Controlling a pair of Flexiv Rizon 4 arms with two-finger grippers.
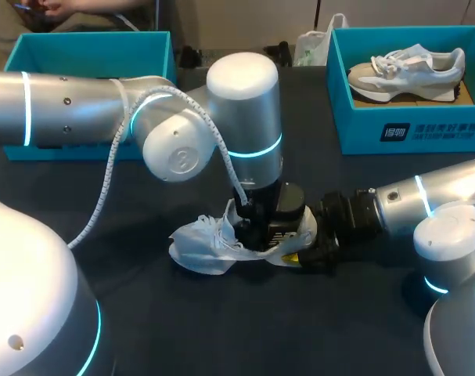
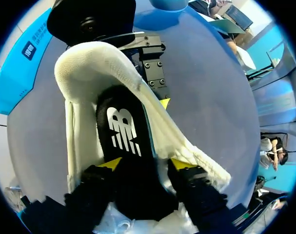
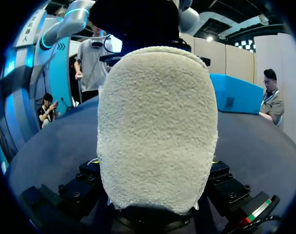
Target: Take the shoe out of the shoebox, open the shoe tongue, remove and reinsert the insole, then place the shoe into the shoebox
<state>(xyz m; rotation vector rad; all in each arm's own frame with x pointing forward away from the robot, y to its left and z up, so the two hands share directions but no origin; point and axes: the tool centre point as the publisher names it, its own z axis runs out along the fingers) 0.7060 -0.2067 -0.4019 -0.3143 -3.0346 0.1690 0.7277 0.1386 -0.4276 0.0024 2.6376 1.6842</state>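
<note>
A thin blue edge [image 2: 148,126] is visible along the black insole [image 2: 122,127], so when I lift the insole, it will come out in one piece with a blue bottom side.
A white shoe [image 1: 206,244] lies on the dark table, toe to the left. My right gripper [image 1: 304,249] is shut on its heel. In the right wrist view the cream heel [image 3: 157,126] fills the space between the fingers of the right gripper [image 3: 152,163]. My left gripper [image 1: 257,231] points down into the shoe's opening. In the left wrist view the left gripper [image 2: 146,163] stands open over the black insole [image 2: 121,129] with its white logo, which lies inside the shoe. The right arm's finger [image 2: 152,73] shows beside the heel collar [image 2: 89,61].
A teal shoebox [image 1: 409,129] at the back right holds a second shoe [image 1: 409,69]. Another teal box [image 1: 88,51] stands at the back left, partly behind my left arm. A white bag [image 1: 311,47] sits at the far edge between the boxes.
</note>
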